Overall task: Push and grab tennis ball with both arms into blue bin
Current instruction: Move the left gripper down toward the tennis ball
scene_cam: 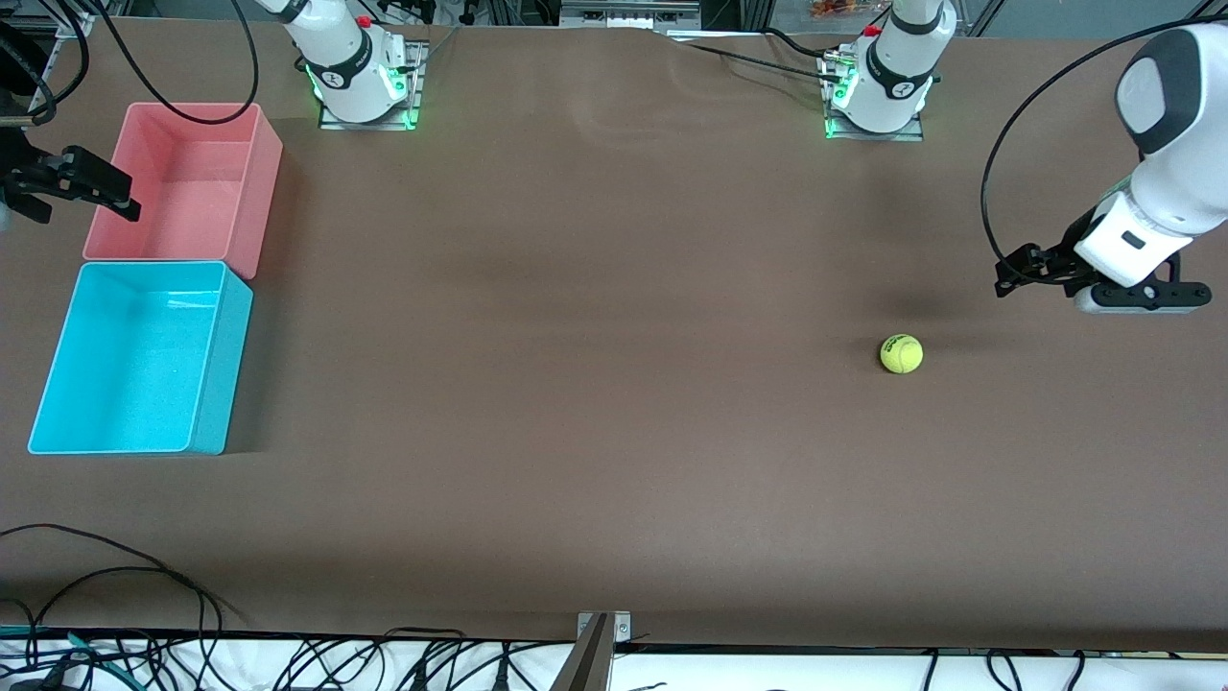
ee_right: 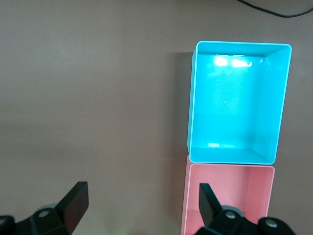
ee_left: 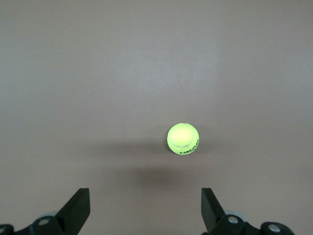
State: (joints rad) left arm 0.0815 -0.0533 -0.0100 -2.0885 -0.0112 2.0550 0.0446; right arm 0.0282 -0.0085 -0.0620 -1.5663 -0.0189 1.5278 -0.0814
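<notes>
The tennis ball [scene_cam: 901, 353] should keep rolling by itself toward the blue bin when the robot's left gripper pushes, because the brown table [scene_cam: 564, 355] in between is clear.
The tennis ball [scene_cam: 901, 353] lies on the brown table toward the left arm's end; in the left wrist view the ball [ee_left: 183, 139] shows its dark logo. My left gripper [scene_cam: 1019, 271] hangs open and empty above the table beside the ball, apart from it; in its wrist view the left gripper [ee_left: 145, 206] has wide-spread jaws with the ball ahead of them. The blue bin [scene_cam: 134, 360] stands empty at the right arm's end and also shows in the right wrist view [ee_right: 239, 98]. My right gripper [scene_cam: 82, 197] is open and empty, up in the air over the pink bin's outer edge [ee_right: 142, 203].
A pink bin [scene_cam: 187, 182] stands empty against the blue bin, farther from the front camera; it also shows in the right wrist view [ee_right: 230, 196]. Cables [scene_cam: 115, 566] lie along the table's near edge. Both arm bases [scene_cam: 360, 77] stand at the table's back edge.
</notes>
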